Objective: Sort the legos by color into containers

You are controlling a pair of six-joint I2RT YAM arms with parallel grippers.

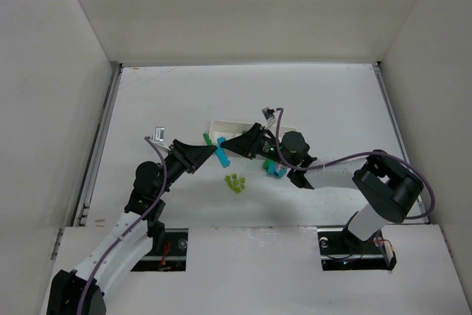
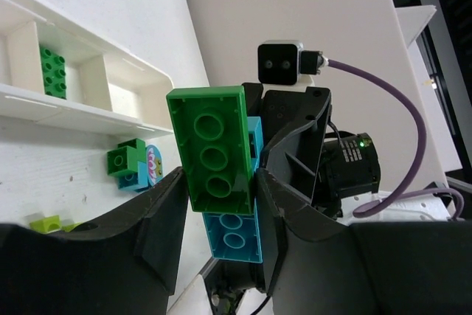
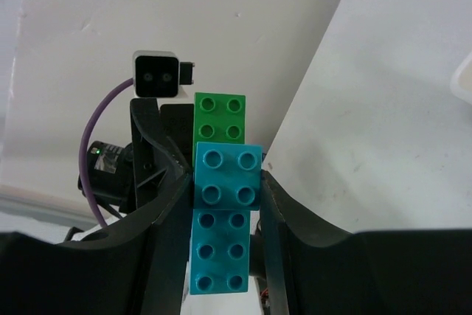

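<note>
I should carry on away from the stack with only the small cyan brick [image 3: 228, 176] in my right gripper's fingers and let go in the tray's empty end compartment [image 1: 229, 130].
My two grippers meet tip to tip above the table, both holding one stack of joined legos. My left gripper [image 1: 205, 150] [image 2: 219, 189] is shut on a dark green brick [image 2: 210, 142]. A long cyan brick [image 2: 232, 234] [image 1: 222, 155] is stuck behind it. My right gripper [image 1: 234, 144] [image 3: 226, 176] is shut on a small cyan brick [image 3: 226, 173] sitting on that long cyan brick [image 3: 219, 256]; the green brick [image 3: 220, 114] shows beyond. The white tray [image 1: 225, 123] [image 2: 110, 90] lies just behind, with one green brick [image 2: 51, 71] in a compartment.
Several pale yellow-green bricks [image 1: 235, 182] [image 2: 46, 222] lie on the table in front of the grippers. A joined green and cyan clump [image 1: 274, 169] [image 2: 131, 164] lies under my right wrist. White walls enclose the table on three sides.
</note>
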